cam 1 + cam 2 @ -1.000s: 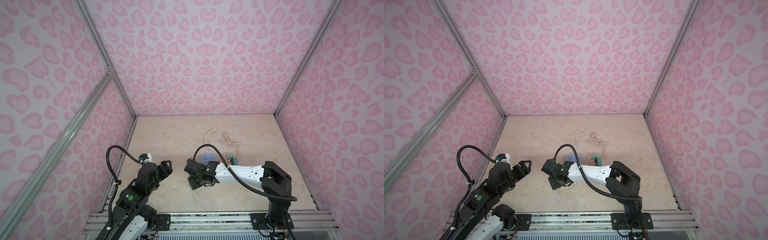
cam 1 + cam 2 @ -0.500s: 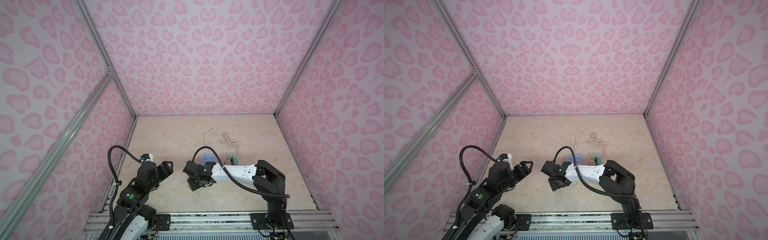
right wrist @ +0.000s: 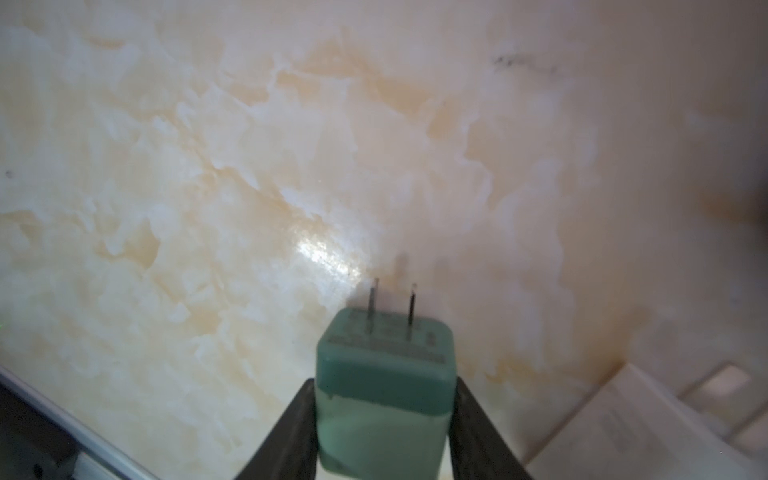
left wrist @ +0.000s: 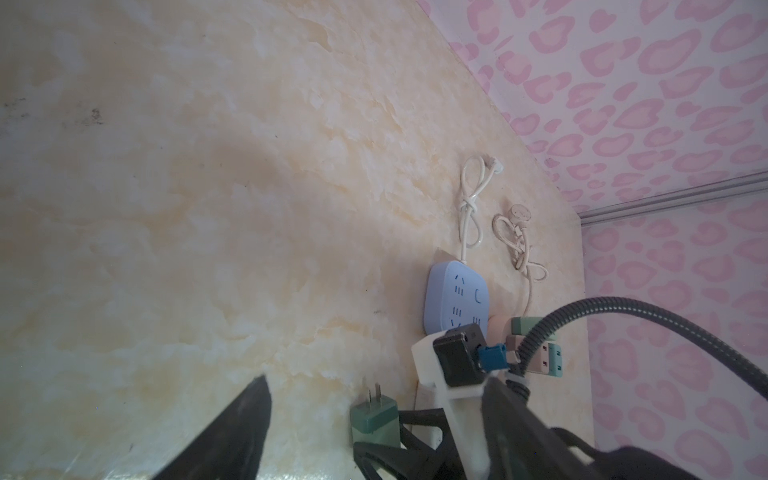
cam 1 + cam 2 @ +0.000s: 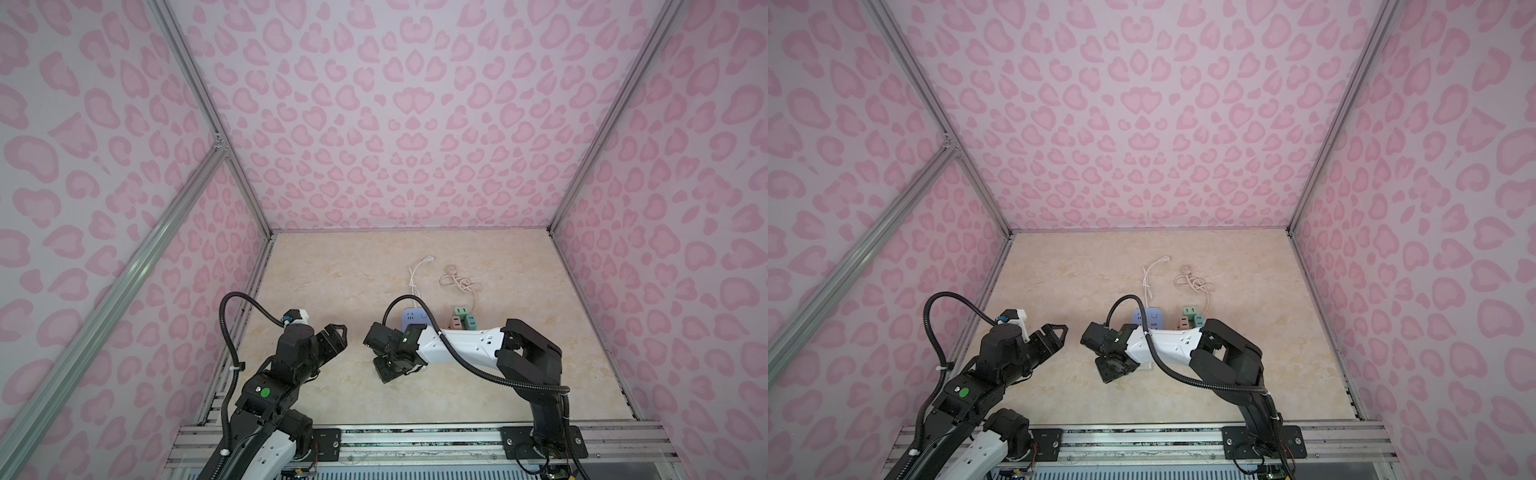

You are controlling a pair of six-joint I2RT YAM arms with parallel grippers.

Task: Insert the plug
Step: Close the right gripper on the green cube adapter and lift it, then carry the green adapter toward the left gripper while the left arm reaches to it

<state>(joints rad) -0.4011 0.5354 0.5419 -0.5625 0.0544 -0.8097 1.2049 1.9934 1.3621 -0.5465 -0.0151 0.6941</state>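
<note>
My right gripper has the green plug's pins pointing sideways, so next my left gripper takes the plug's body before the pins go into a socket.
A green plug with two metal prongs sits between the jaws of my right gripper, which is shut on its sides. The prongs point sideways over the marble tabletop. In the left wrist view the same plug shows low over the table. In both top views the right gripper hangs just in front of the blue power strip, and the plug itself is hidden by the fingers. My left gripper is open, holds nothing, and faces the right gripper across a small gap.
Pink and green socket cubes sit close together right of the power strip. A white cord and a knotted beige cord trail toward the back. A white block lies on the table beside the right gripper. Pink patterned walls enclose three sides.
The right arm's elbow has swung slightly left while its gripper stays over the same spot. The left arm has barely moved.
</note>
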